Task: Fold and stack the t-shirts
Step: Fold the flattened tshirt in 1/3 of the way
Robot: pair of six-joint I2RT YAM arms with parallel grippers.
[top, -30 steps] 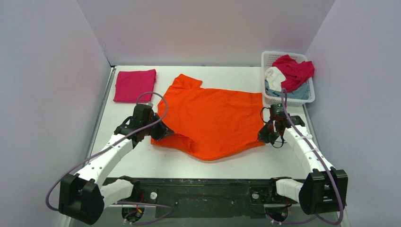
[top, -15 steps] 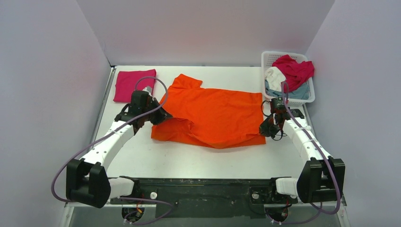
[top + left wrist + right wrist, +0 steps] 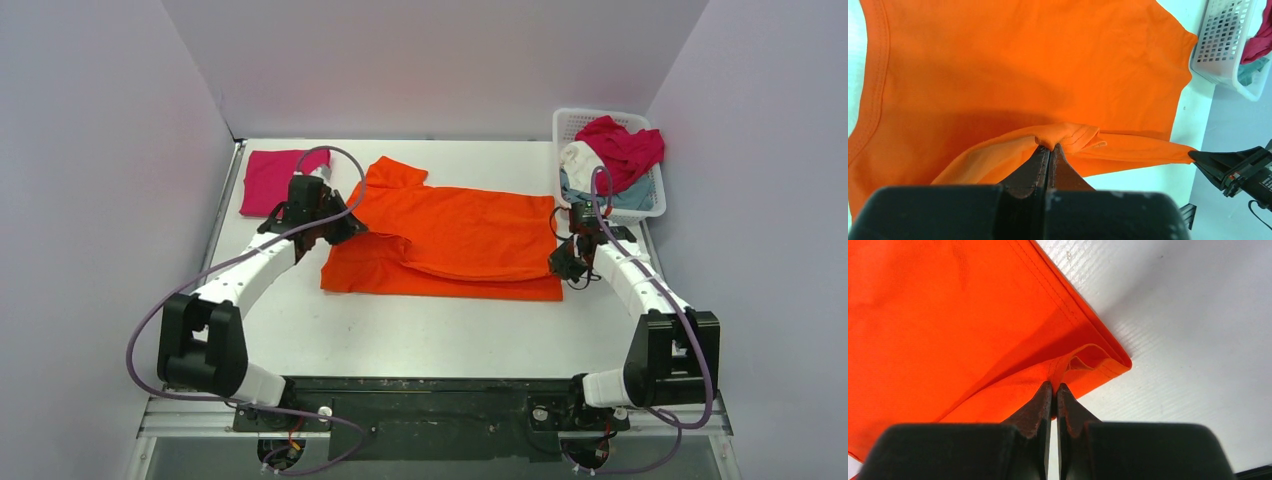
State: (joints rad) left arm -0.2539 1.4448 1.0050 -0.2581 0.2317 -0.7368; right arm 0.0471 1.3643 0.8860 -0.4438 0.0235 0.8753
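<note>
The robot's grippers both hold the orange t-shirt's lifted edge over the orange t-shirt's body, so the left gripper should go on moving the edge toward the back, then let it go flat there.
The bright orange t-shirt lies across the middle of the table, its near edge lifted and folded over towards the back. My left gripper is shut on the shirt's left edge, seen pinched in the left wrist view. My right gripper is shut on the shirt's right edge, seen pinched in the right wrist view. A folded magenta-pink t-shirt lies at the back left. Crimson, white and grey-blue shirts sit crumpled in the basket.
The white plastic lattice basket stands at the back right corner, close behind my right gripper; it also shows in the left wrist view. Pale walls enclose the table on three sides.
Both grippers have moved away from me towards the back, carrying the orange shirt's near edge up and over the rest of the shirt. The front fold line now lies straight.
</note>
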